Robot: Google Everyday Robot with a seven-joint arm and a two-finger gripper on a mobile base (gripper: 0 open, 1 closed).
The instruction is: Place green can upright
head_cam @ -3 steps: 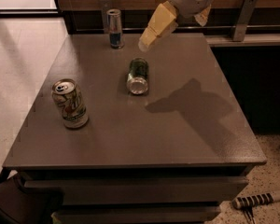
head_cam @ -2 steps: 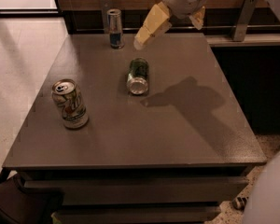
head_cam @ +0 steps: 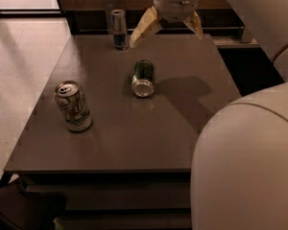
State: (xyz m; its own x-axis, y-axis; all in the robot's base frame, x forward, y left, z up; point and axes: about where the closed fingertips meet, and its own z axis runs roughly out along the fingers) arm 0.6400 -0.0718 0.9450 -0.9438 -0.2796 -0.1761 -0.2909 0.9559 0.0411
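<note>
My gripper's open fingers are lined up across the green can's narrow width [head_cam: 143, 81]. I should keep lowering toward the can until the fingers are on both sides of its body [head_cam: 143, 70].
The green can [head_cam: 143, 77] lies on its side near the middle of the dark table [head_cam: 110, 143], its shiny silver end facing the camera. My gripper [head_cam: 166, 30] hangs in the air above the table's far edge, behind the can and a little to its right, well apart from it. Its two pale fingers [head_cam: 143, 27] are spread wide and hold nothing.
A white can with green-red print [head_cam: 73, 105] stands upright at the table's left. A slim silver-and-blue can [head_cam: 118, 29] stands upright at the far edge, just left of the gripper. My arm's pale body [head_cam: 247, 162] fills the lower right. Light floor lies to the left.
The gripper has moved left along the far edge, closer to above the lying green can. The arm's body has swung into view at the lower right. The cans have not moved.
</note>
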